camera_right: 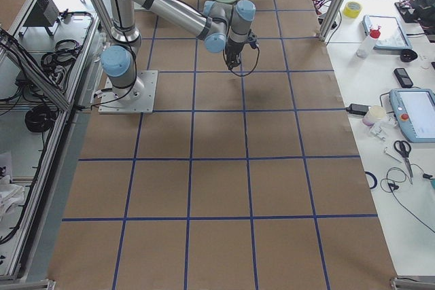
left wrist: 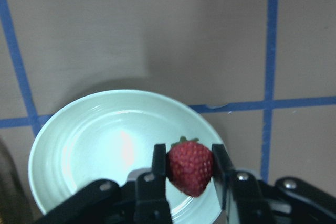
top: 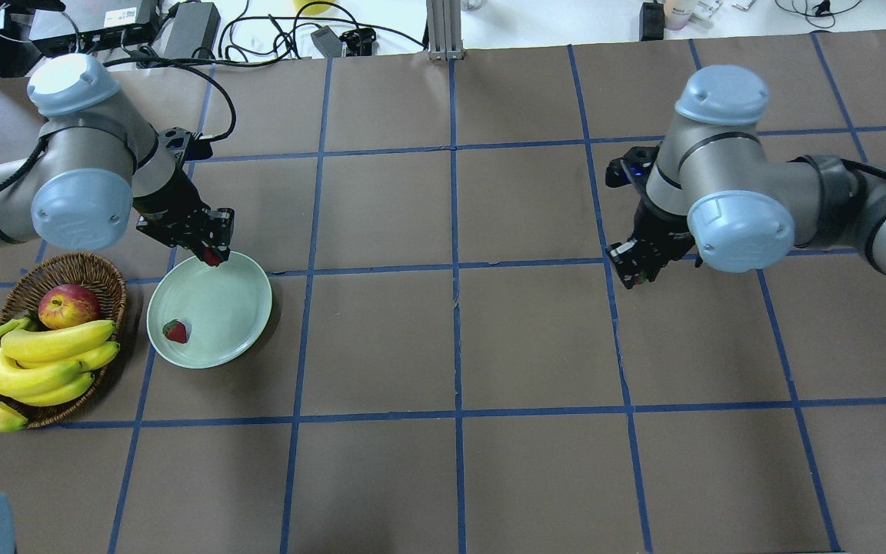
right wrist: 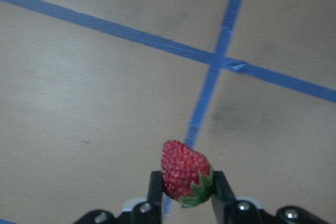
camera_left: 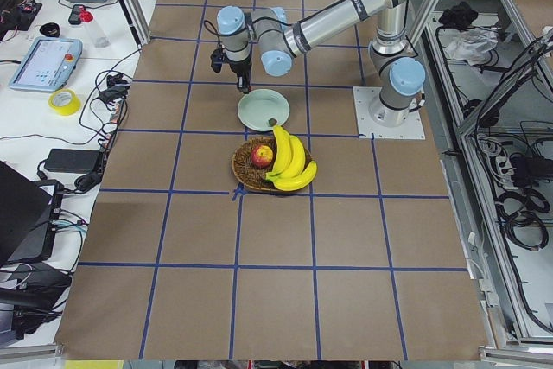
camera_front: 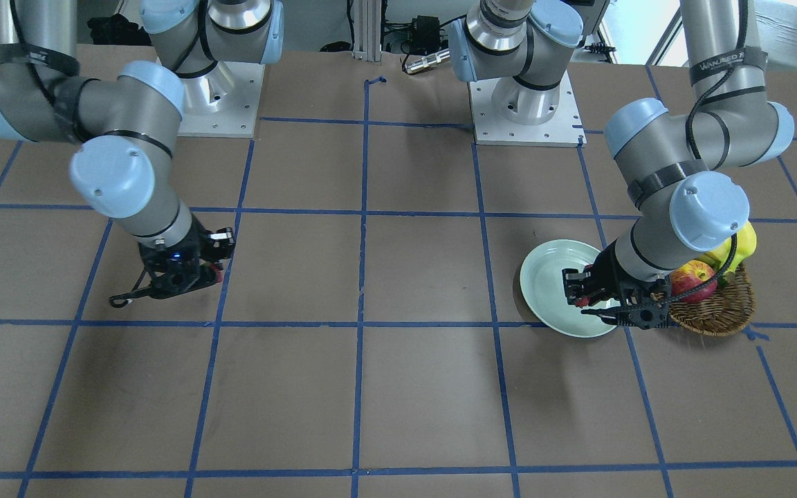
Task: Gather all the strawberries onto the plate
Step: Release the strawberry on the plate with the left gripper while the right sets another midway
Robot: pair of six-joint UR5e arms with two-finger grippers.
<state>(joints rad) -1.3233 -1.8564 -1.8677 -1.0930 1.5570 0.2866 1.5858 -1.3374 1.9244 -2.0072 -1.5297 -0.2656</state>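
Observation:
The strawberry in my right gripper (right wrist: 185,171) is far away from the plate, so next I put it down at the middle spot (camera_front: 404,241) for my left gripper to grab.
The mint-green plate (top: 220,296) lies right of the basket; it also shows in the front view (camera_front: 544,277) and the left wrist view (left wrist: 94,145). One strawberry (top: 175,332) lies on the plate. My left gripper (top: 214,258) is shut on a second strawberry (left wrist: 190,167) and holds it over the plate's far rim; a red speck of it (camera_front: 582,301) shows in the front view. My right gripper (top: 637,278) is shut on a third strawberry (right wrist: 184,178), above the bare table near a blue tape crossing, far right of the plate.
A brown wicker basket (top: 97,273) with a red-yellow apple (top: 68,305) and bananas (top: 35,369) stands just left of the plate. Blue tape lines grid the brown table. Cables and boxes lie along the far edge.

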